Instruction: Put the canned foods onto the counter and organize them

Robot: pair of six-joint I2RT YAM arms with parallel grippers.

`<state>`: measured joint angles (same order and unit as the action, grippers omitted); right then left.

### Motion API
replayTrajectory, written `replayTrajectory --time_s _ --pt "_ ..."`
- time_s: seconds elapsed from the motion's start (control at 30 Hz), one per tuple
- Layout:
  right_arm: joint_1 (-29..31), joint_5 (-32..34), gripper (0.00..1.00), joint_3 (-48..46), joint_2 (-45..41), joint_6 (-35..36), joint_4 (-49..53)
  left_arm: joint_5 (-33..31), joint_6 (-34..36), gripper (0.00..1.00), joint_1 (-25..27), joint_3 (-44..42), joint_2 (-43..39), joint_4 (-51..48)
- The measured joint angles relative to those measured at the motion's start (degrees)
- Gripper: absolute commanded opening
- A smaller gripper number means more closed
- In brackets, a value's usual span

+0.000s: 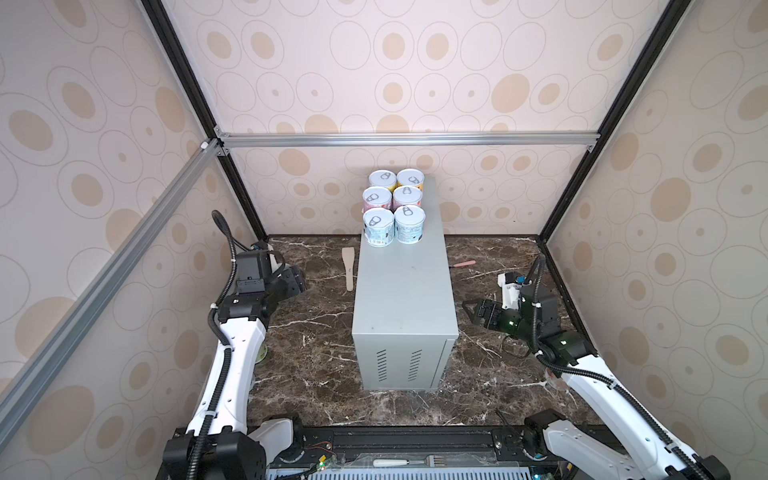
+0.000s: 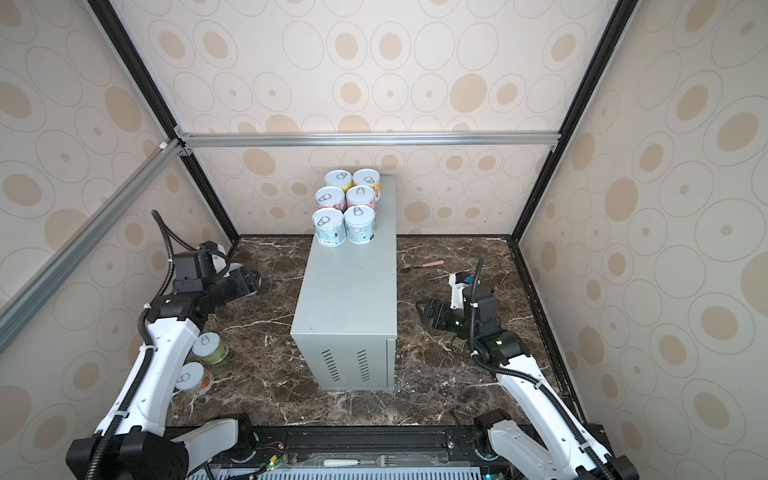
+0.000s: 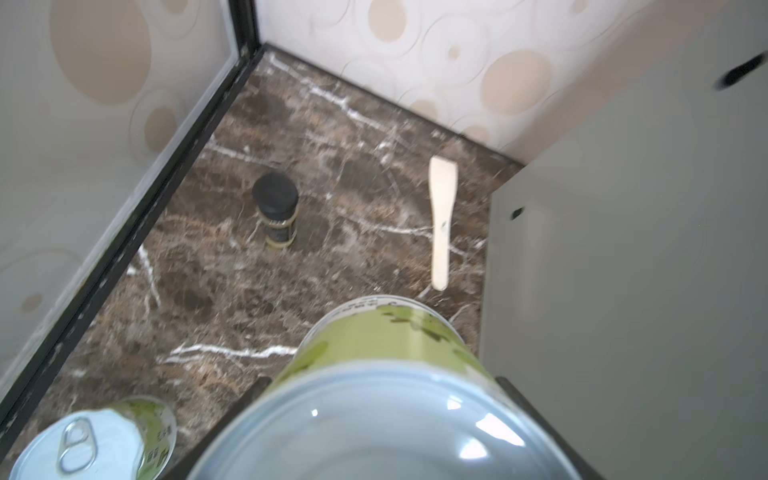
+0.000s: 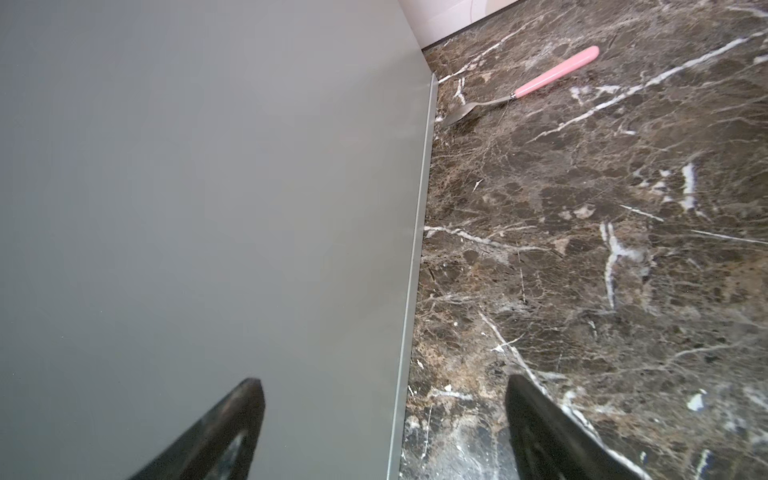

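Next, I lift the low green can over the counter's edge with my left gripper, to the space point(image 1: 375, 269) by the blue cans, because the counter's side point(image 3: 612, 272) blocks the can.
Several canned foods point(image 1: 395, 212) point(image 2: 345, 212) stand in two rows at the far end of the grey counter point(image 1: 403, 299) point(image 2: 349, 299). My left gripper point(image 3: 382, 382) point(image 1: 297, 281) point(image 2: 248, 281) is shut on a green-labelled can point(image 3: 386, 349), held low over the marble to the left of the counter. Another green can point(image 3: 104, 440) point(image 2: 210, 345) and an orange-print can point(image 2: 191, 376) stand on the marble by the left arm. To the right of the counter my right gripper point(image 4: 384, 415) point(image 1: 469, 311) point(image 2: 422, 311) is open and empty, pointing at the counter's side wall point(image 4: 208, 208).
A small dark-capped bottle point(image 3: 275, 212) stands near the back left corner. A wooden spatula point(image 3: 441, 220) point(image 1: 349, 268) lies left of the counter. A pink-handled spoon point(image 4: 557, 70) point(image 1: 464, 263) lies right of it. Patterned walls enclose the marble floor point(image 1: 316, 374).
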<state>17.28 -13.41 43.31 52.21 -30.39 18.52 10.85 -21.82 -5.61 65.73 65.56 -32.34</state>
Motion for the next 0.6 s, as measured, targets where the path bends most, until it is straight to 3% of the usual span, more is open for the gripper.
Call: replayTrajectory --time_s 0.3,0.6 --pt "0.0 1.4 0.93 5.0 0.8 2.2 3.8 5.8 0.2 0.63 2.7 10.0 0.8 -4.2" --pt "0.0 1.7 0.94 6.5 2.2 3.4 5.4 5.4 1.7 0.62 8.4 21.2 3.4 -10.9"
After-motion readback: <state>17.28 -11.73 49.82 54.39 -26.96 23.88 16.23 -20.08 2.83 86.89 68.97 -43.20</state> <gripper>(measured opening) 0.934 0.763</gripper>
